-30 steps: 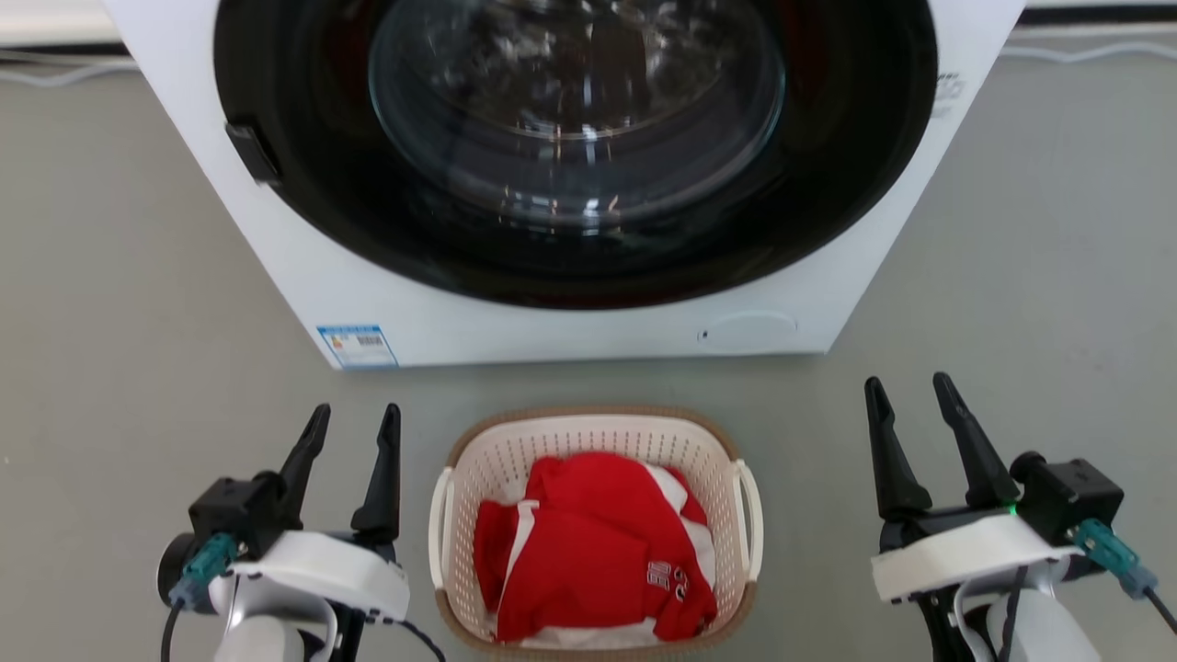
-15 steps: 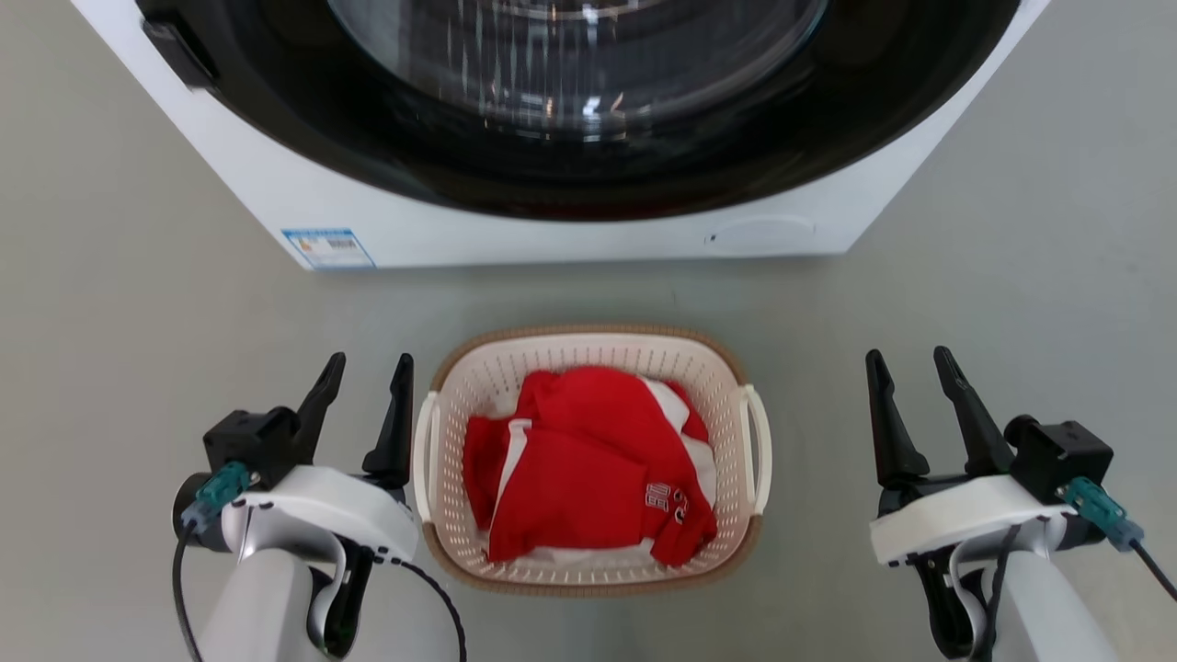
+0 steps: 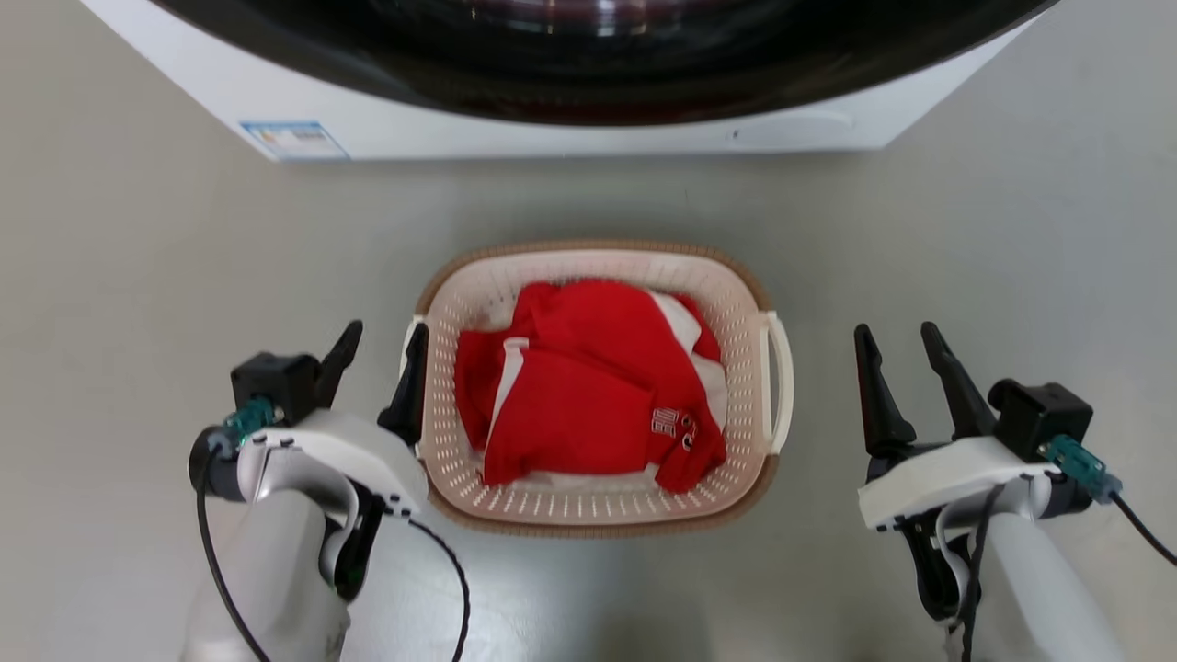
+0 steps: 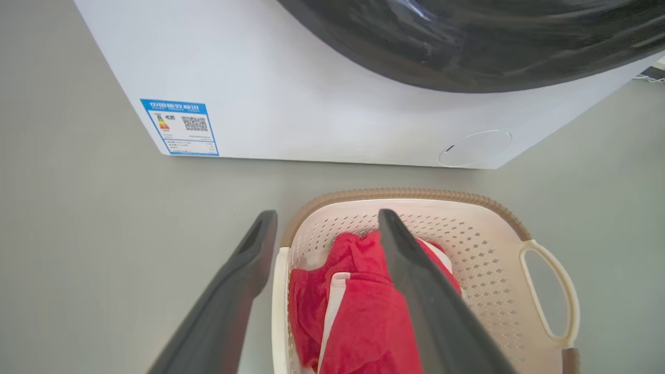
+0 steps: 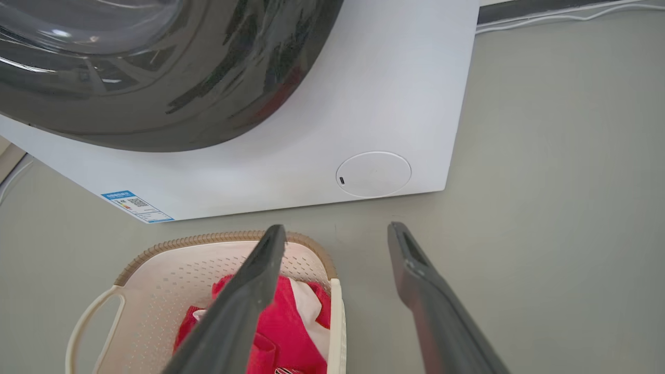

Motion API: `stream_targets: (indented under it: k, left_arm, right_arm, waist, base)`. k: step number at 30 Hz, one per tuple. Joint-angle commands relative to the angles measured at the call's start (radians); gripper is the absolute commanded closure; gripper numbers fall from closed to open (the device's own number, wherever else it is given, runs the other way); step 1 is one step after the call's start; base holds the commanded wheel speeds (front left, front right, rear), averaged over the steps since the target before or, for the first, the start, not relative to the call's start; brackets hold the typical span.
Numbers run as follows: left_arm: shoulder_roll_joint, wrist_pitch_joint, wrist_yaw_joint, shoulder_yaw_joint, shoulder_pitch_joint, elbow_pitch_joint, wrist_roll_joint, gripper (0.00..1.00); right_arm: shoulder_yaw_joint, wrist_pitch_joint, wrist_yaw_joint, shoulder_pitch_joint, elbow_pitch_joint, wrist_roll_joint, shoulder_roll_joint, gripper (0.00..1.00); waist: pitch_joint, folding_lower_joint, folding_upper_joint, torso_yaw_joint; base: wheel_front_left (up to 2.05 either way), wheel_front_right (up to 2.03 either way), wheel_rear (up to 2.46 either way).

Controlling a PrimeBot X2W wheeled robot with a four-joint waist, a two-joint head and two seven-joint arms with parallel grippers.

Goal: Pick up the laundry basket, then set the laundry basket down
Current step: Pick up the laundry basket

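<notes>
I expect the white loop handle (image 4: 280, 311) to stay fixed and raise the basket when I lift, because the handle runs straight into the laundry basket's side (image 4: 287, 252).
The laundry basket (image 3: 598, 246) stands on the grey floor in front of the washer, cream and perforated with a brown rim, and holds a red and white garment (image 3: 588, 386). My left gripper (image 3: 386, 331) is open at the basket's left side, its inner finger against the left handle. In the left wrist view the left gripper (image 4: 327, 215) straddles that edge of the basket (image 4: 467, 244), one finger outside and one over the garment. My right gripper (image 3: 894, 331) is open, a short gap right of the right handle (image 3: 780, 377). The right wrist view has the right gripper (image 5: 336, 227) above the basket (image 5: 156, 291).
The white washer (image 3: 552, 138) with its dark round door stands just beyond the basket, a blue label (image 3: 294, 140) at its lower left corner. Bare grey floor (image 3: 138, 276) lies on both sides of the basket and washer. A cable (image 5: 571, 13) runs along the far wall.
The head camera has tipped down, so washer and basket sit higher in view. My left gripper has closed in on the basket's left handle; the right gripper stands a little nearer the right handle.
</notes>
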Motion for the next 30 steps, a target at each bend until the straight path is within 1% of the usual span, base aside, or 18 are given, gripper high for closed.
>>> stream_targets:
  k: [1, 10, 15, 19, 24, 30]
  left_arm:
    - [0.028, -0.006, -0.006, 0.014, -0.037, 0.008, -0.022, 0.00]
    - [0.045, -0.006, -0.006, -0.023, -0.156, 0.130, -0.059, 0.00]
    - [0.042, -0.006, -0.006, -0.053, -0.216, 0.186, -0.080, 0.00]
    - [0.040, -0.006, -0.006, -0.067, -0.249, 0.218, -0.095, 0.00]
    - [0.036, -0.006, -0.006, -0.109, -0.294, 0.271, -0.125, 0.00]
    - [0.021, -0.006, -0.006, -0.155, -0.328, 0.316, -0.162, 0.00]
  right_arm:
    - [0.030, -0.009, 0.007, -0.013, 0.007, 0.010, 0.004, 0.00]
    - [0.053, -0.009, 0.007, -0.108, 0.087, 0.014, 0.008, 0.00]
    - [0.072, -0.009, 0.007, -0.159, 0.140, 0.009, 0.008, 0.00]
    - [0.084, -0.009, 0.007, -0.188, 0.174, 0.007, 0.008, 0.00]
    - [0.099, -0.009, 0.007, -0.235, 0.214, 0.014, 0.008, 0.00]
    - [0.116, -0.009, 0.007, -0.274, 0.271, 0.038, 0.008, 0.00]
  waist:
    - [0.055, 0.0000, 0.0000, 0.008]
    - [0.203, 0.0000, 0.0000, 0.027]
    - [0.275, 0.0000, 0.0000, 0.033]
    - [0.312, 0.0000, 0.0000, 0.039]
    - [0.358, 0.0000, 0.0000, 0.045]
    - [0.380, 0.0000, 0.0000, 0.053]
  base:
    - [0.00, 0.00, 0.00]
    - [0.00, 0.00, 0.00]
    - [0.00, 0.00, 0.00]
    - [0.00, 0.00, 0.00]
    - [0.00, 0.00, 0.00]
    - [0.00, 0.00, 0.00]
